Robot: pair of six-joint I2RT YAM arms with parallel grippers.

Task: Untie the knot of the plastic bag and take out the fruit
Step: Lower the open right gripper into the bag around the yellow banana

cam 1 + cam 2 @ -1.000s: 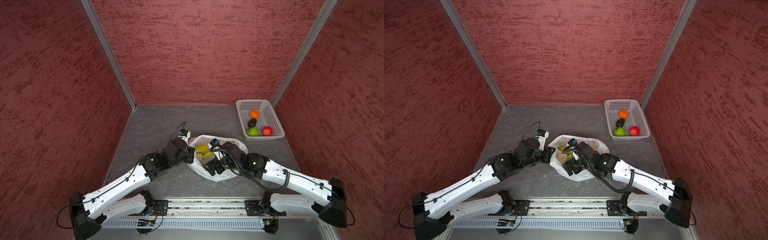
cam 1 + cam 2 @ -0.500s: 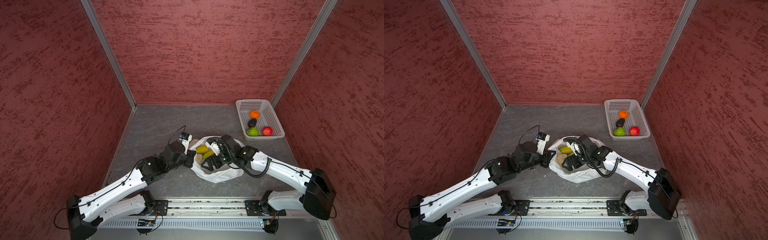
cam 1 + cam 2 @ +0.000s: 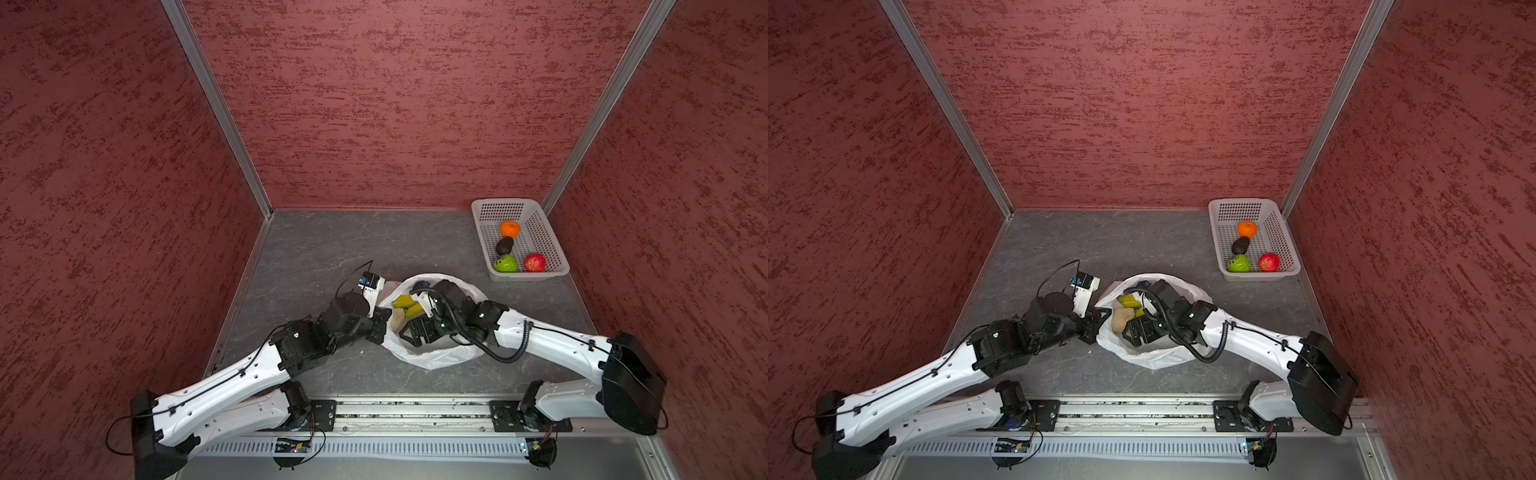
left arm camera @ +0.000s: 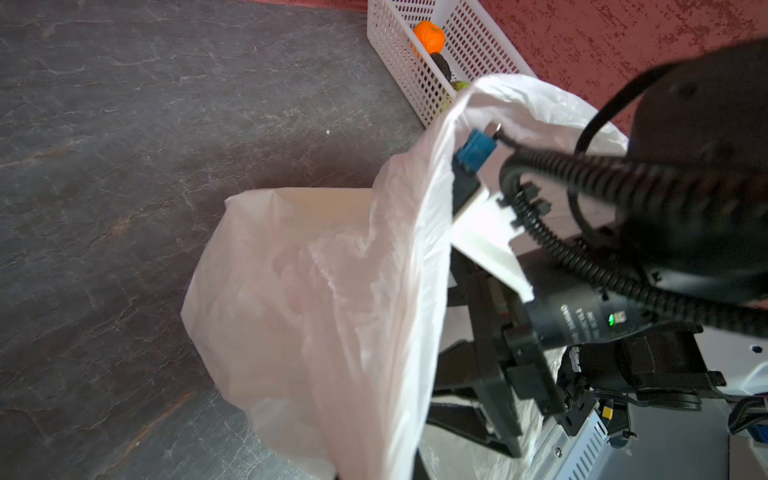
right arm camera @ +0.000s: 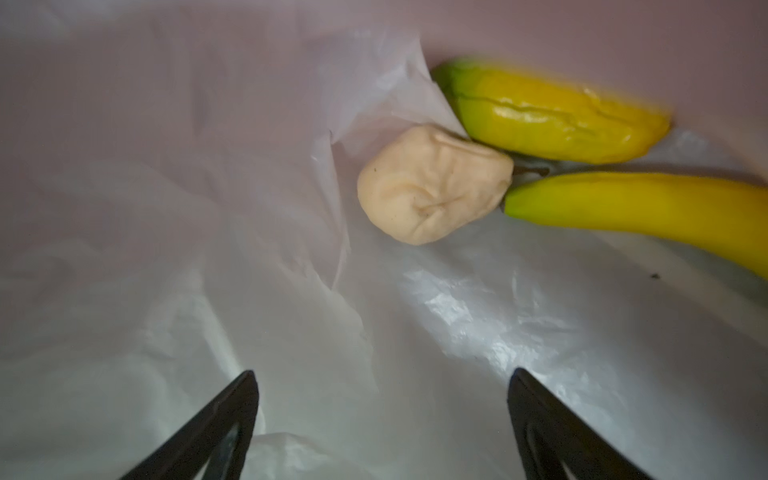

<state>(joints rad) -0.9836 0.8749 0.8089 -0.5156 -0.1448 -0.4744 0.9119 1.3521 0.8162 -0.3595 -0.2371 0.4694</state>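
The robot's right gripper has its fingers facing empty film, and the pale round fruit (image 3: 397, 319) rests against the bag's side, so the robot should reach outward and pick up the banana (image 3: 413, 310) first.
The white plastic bag (image 3: 436, 357) (image 3: 1154, 357) lies open-mouthed mid-floor; no knot shows. My left gripper (image 3: 380, 328) is shut on the bag's left rim, and the film (image 4: 332, 311) drapes over its jaws in the left wrist view. My right gripper (image 3: 409, 332) (image 5: 382, 374) is inside the bag, open and empty. Beyond its fingertips lie fruit: a pale round one (image 5: 432, 191) (image 3: 1120, 318), a banana (image 5: 644, 208) and a green-yellow mango (image 5: 552, 120). None of them touches the fingers.
A white perforated basket (image 3: 532, 275) (image 3: 1262, 275) stands at the back right corner with an orange (image 3: 510, 229), an avocado (image 3: 504, 245), a green apple (image 3: 505, 263) and a red apple (image 3: 535, 262). Red walls enclose the grey floor.
My right gripper has lowered deeper into the bag towards the fruit, its arm folding closer in. The left gripper keeps its hold on the rim and has shifted slightly.
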